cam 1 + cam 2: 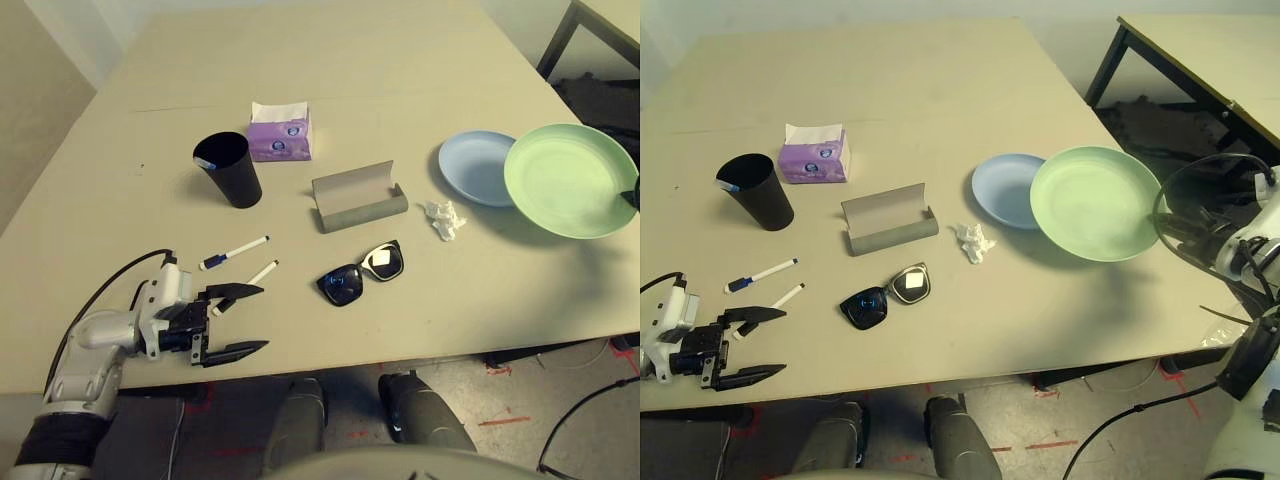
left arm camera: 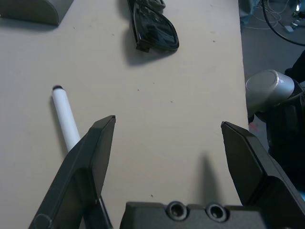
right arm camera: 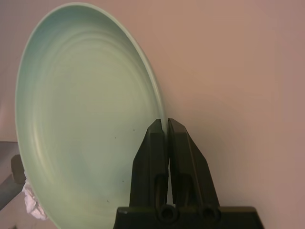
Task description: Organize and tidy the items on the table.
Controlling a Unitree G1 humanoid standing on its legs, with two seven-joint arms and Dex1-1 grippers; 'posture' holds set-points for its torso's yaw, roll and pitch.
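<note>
My right gripper should keep going across and let go there, as the light-green plate faces up and has its free edge over the light-blue plate.
My left gripper hovers open near the table's front left edge. One white marker lies just past its upper finger, and the other marker is a little farther back. Black sunglasses lie at the front middle, behind them the open grey glasses case. The black cup stands upright at the left. A crumpled tissue lies beside the light-blue plate. My right gripper is shut on the rim of the light-green plate, which overlaps the blue plate's right side.
A purple tissue pack stands behind the cup. A second table with dark legs is off to the far right. Cables lie on the floor past the table's front right edge.
</note>
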